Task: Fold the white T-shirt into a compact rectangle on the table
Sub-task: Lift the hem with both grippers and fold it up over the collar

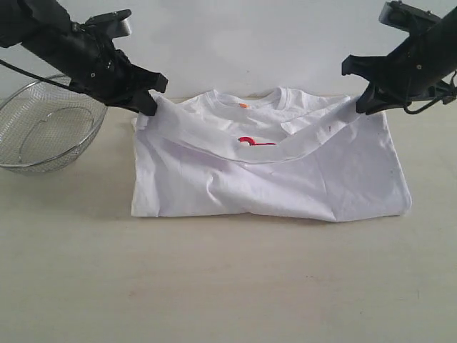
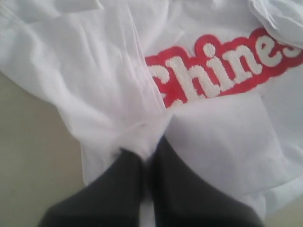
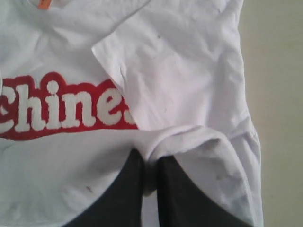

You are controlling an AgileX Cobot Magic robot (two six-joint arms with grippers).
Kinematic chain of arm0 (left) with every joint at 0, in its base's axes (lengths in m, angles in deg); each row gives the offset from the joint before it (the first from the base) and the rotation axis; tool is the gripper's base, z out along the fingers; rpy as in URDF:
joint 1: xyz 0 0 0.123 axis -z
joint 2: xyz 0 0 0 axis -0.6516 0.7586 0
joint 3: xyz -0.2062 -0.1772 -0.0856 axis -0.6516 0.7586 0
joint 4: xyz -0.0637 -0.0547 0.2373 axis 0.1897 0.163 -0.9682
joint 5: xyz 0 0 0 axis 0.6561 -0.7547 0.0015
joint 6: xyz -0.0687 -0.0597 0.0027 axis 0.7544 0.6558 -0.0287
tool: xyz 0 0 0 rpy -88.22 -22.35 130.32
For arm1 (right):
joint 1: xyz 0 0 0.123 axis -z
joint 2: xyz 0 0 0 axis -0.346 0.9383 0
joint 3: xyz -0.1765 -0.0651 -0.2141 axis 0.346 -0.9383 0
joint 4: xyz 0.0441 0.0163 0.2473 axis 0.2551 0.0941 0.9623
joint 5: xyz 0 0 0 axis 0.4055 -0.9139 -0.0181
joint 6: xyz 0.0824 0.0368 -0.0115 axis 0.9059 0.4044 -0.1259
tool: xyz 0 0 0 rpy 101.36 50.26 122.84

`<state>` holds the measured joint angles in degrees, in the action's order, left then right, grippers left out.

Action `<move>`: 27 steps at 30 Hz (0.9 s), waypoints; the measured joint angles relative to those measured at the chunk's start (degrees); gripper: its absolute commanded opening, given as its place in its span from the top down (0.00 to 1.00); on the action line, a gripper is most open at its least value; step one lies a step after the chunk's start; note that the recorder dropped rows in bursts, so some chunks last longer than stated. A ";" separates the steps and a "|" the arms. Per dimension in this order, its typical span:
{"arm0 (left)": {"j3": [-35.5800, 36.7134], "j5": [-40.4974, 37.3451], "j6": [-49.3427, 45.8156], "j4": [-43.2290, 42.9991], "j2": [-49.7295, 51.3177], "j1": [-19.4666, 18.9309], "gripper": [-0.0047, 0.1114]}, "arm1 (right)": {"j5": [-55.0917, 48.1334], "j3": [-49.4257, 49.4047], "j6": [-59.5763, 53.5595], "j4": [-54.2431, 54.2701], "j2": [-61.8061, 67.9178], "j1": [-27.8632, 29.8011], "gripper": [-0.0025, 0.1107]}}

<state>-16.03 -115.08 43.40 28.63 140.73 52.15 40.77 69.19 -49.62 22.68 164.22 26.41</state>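
Note:
My right gripper should carry the corner of the hem on to the shirt's shoulder edge (image 1: pixel 330 101) before it lets go, because the raised hem (image 1: pixel 246 161) sags across the shirt, short of the collar.
The white T-shirt (image 1: pixel 264 182) lies on the table (image 1: pixel 228 286) with its lower half lifted and drawn toward the collar. My left gripper (image 1: pixel 151 106) is shut on the hem's left corner, held above the shirt's left shoulder. My right gripper (image 1: pixel 363 106) is shut on the hem's right corner, above the right shoulder. The raised hem sags between them and covers most of the red lettering (image 1: pixel 255 141). In the left wrist view the fingers (image 2: pixel 124 176) pinch bunched white cloth (image 2: pixel 142 132) in front of the lettering (image 2: pixel 222 66). In the right wrist view the fingers (image 3: pixel 130 182) clamp a rolled edge (image 3: pixel 184 137).
A wire-mesh metal basket (image 1: pixel 44 125) stands at the far left of the table, close under my left arm. A small orange neck tag (image 1: pixel 243 105) shows at the collar. Bare tabletop stretches in front of the shirt.

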 measured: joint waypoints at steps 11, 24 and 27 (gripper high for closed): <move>-11.96 1.36 0.00 -1.73 7.79 -1.77 0.92 | 0.14 16.01 0.00 0.43 11.37 0.00 0.98; -28.27 1.48 0.00 -2.18 20.34 -2.90 0.92 | 0.94 28.76 0.10 0.43 21.89 0.00 0.98; -31.05 1.48 0.00 -2.43 21.92 -2.90 0.92 | 1.77 30.10 0.10 0.32 23.65 0.00 0.98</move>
<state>-47.08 -113.60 43.40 26.20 162.65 49.25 42.54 99.28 -49.52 23.00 187.87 26.41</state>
